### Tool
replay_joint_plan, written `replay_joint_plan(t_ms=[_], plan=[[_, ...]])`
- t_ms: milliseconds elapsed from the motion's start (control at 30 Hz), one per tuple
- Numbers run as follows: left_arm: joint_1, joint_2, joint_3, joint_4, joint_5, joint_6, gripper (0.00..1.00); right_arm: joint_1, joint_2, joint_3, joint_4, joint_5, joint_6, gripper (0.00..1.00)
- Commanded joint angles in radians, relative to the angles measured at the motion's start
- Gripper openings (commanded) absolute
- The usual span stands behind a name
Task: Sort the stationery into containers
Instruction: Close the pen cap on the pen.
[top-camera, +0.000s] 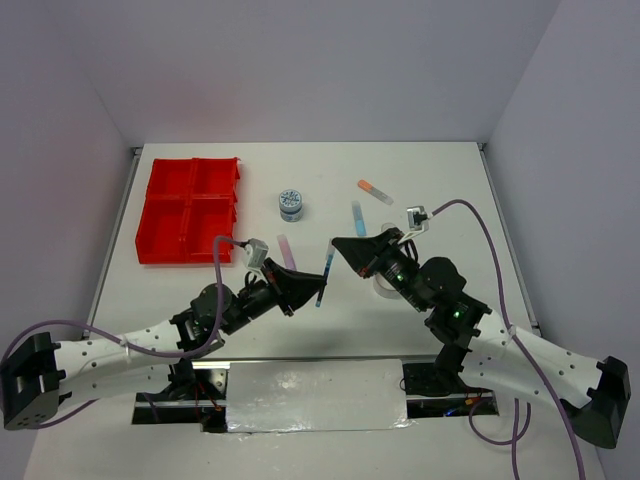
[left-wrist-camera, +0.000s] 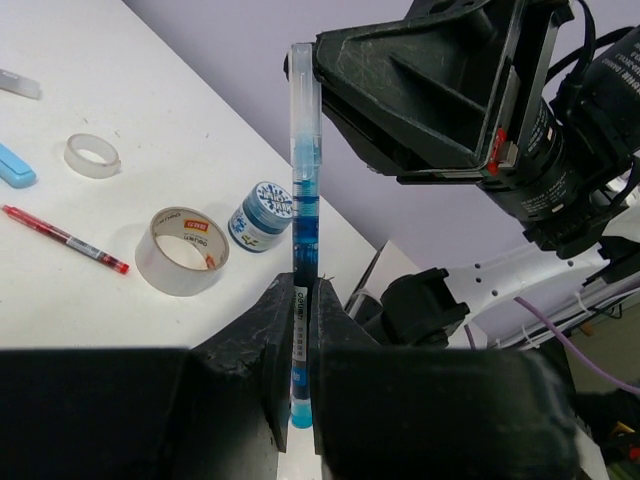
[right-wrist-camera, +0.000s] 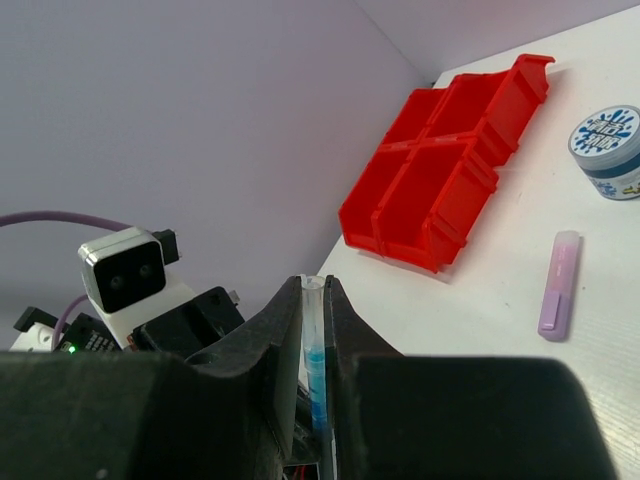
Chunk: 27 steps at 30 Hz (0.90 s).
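The blue pen's cap (left-wrist-camera: 302, 62) is on and my left gripper holds the pen's body (left-wrist-camera: 305, 225), so next my right gripper should open and let go of the cap.
A thin blue pen (top-camera: 324, 276) hangs in the air between the arms, held at both ends. My left gripper (top-camera: 316, 292) is shut on its lower barrel (left-wrist-camera: 303, 200). My right gripper (top-camera: 334, 246) is shut on its clear cap end (right-wrist-camera: 314, 350). In the left wrist view the left gripper (left-wrist-camera: 302, 330) pinches the pen upright, and the right gripper (left-wrist-camera: 320, 60) clamps the top. The red four-compartment tray (top-camera: 168, 215) lies at the far left, empty in both views (right-wrist-camera: 440, 190).
On the table lie a blue-lidded tub (top-camera: 291, 204), a purple marker (top-camera: 287, 248), a light-blue marker (top-camera: 358, 218) and an orange-capped marker (top-camera: 375, 191). The left wrist view shows two tape rolls (left-wrist-camera: 182, 250) (left-wrist-camera: 92, 155), a red pen (left-wrist-camera: 65, 238) and another tub (left-wrist-camera: 262, 215).
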Motion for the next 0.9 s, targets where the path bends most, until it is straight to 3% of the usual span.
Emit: replay_joint_plan(t_ms=[0, 233, 867], plan=[[0.001, -0.025, 0.051, 0.109, 0.069, 0.071, 0.00, 0.013, 0.010, 0.038, -0.057, -0.031, -0.036, 0.00], [0.001, -0.029, 0.044, 0.114, 0.087, 0.100, 0.00, 0.013, 0.019, 0.094, -0.126, -0.047, -0.062, 0.03], [0.001, -0.055, 0.028, 0.123, 0.054, 0.101, 0.00, 0.013, 0.004, 0.103, -0.120, -0.074, -0.071, 0.27]])
